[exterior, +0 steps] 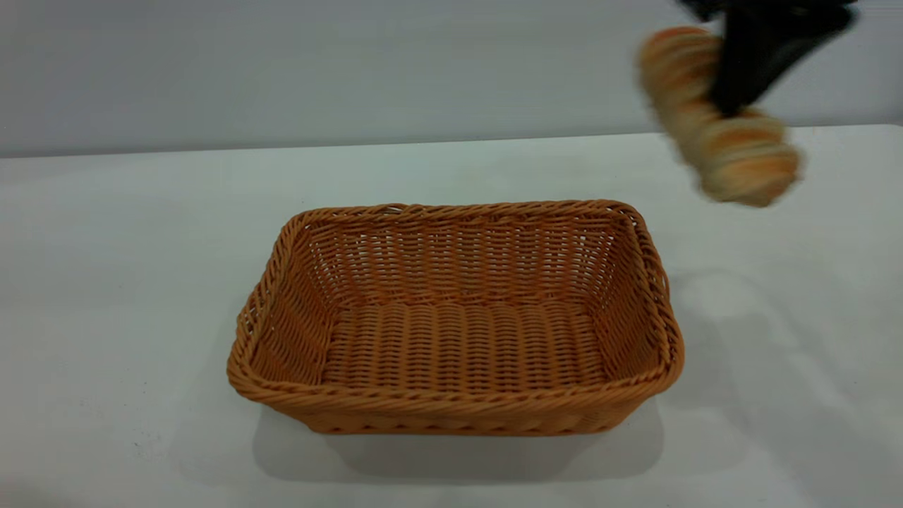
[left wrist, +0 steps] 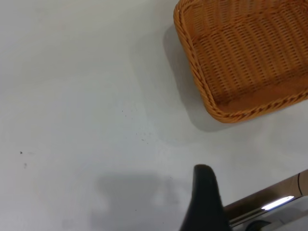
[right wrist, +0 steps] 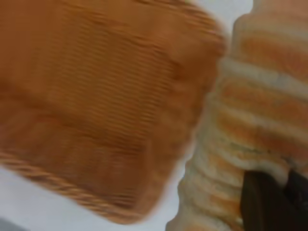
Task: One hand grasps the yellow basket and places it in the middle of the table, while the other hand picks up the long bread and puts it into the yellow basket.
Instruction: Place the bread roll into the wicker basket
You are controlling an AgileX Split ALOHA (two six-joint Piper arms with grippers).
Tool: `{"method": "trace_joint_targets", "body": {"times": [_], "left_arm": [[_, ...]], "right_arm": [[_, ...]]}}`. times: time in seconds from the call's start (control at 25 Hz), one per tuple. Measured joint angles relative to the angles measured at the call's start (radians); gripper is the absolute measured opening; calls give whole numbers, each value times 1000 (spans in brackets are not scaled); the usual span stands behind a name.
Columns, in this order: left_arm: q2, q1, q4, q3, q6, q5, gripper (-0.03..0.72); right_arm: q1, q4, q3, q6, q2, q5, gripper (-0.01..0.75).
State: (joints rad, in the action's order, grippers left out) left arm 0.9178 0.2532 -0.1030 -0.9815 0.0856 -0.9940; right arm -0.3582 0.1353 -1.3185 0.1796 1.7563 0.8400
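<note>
The long bread [exterior: 690, 92] is hanging higher than the brown basket's rim. My right gripper should go on moving it over until it is inside the empty basket [exterior: 542, 326], and then let go.
The brown basket [exterior: 458, 406] stands empty and upright in the middle of the table [exterior: 127, 282]. My right gripper [exterior: 732, 106] is shut on the long bread [exterior: 741, 152] and holds it in the air, tilted, above the table to the right of and behind the basket. In the right wrist view the striped bread [right wrist: 255, 96] fills one side with the basket [right wrist: 96, 96] beside it. My left gripper [left wrist: 206, 192] shows only partly in the left wrist view, over bare table, apart from a corner of the basket [left wrist: 192, 62]; it is outside the exterior view.
A few tiny dark specks [left wrist: 21, 153] mark the white table. A grey wall [exterior: 282, 70] runs behind the table's far edge. A shiny metal bar [left wrist: 269, 199] lies beside the left gripper.
</note>
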Motion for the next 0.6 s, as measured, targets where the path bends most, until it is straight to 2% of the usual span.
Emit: {"method": "trace_joint_targets", "body": {"times": [0.28,0.6], "left_arm": [[0,0,-3,0,-1,-7,586],[0,0,-4,0,-1,-9,586]], "right_arm": [[-149,64,0,69,135,-131,23],[-180,65,0,126,320,-316,32]]}}
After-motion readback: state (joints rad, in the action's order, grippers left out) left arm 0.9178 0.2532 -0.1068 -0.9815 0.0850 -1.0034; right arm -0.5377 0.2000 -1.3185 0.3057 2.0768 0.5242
